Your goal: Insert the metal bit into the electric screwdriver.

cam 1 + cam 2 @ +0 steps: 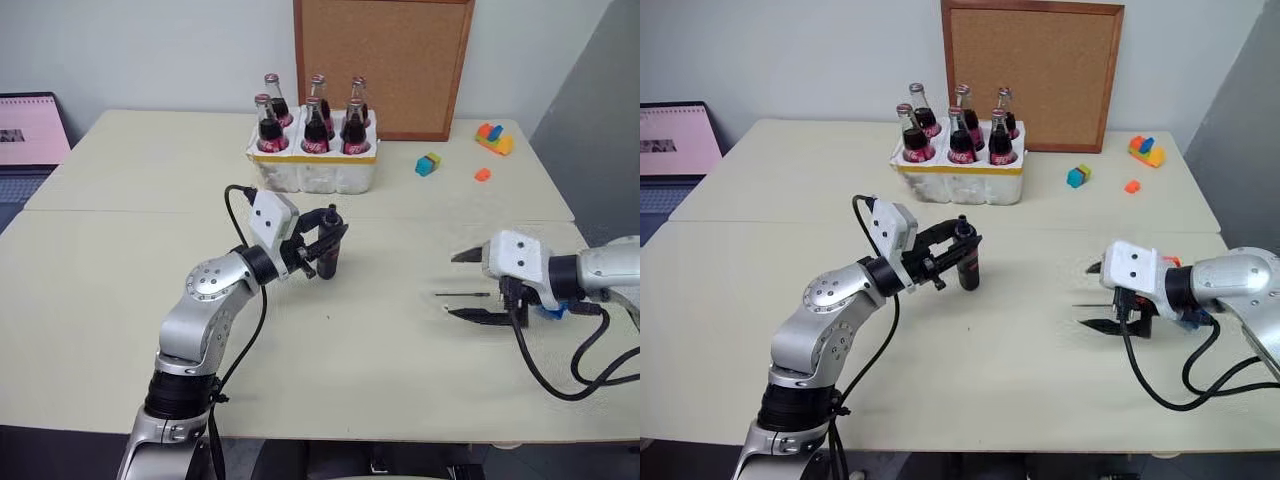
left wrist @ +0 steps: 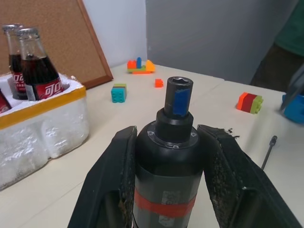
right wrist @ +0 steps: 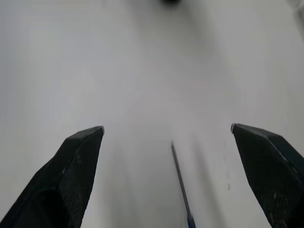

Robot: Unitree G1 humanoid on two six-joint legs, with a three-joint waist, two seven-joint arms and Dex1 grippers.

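Observation:
The metal bit (image 1: pixel 462 294) shows a blue collar at one end (image 3: pixel 191 222). It will sit in place by that end and stay there when I put it in.
The electric screwdriver (image 1: pixel 329 253) is a black body with a red band, and my left gripper (image 1: pixel 335 232) is shut on it over the middle of the table. In the left wrist view its socket end (image 2: pixel 178 95) points up above the two fingers (image 2: pixel 114 175). The metal bit (image 1: pixel 462 294), a thin grey rod, lies flat on the table at the right. My right gripper (image 1: pixel 452 285) hangs just over it, open, one finger on each side. In the right wrist view the bit (image 3: pixel 180 185) lies between the wide-apart fingers (image 3: pixel 78 166) and nothing touches it.
A white foam crate (image 1: pixel 312 172) of cola bottles stands at the back centre, in front of a cork board (image 1: pixel 383 60). Toy blocks (image 1: pixel 428 164) lie scattered at the back right, and a blue one (image 1: pixel 548 312) sits by my right wrist. A laptop (image 1: pixel 30 130) is at the far left.

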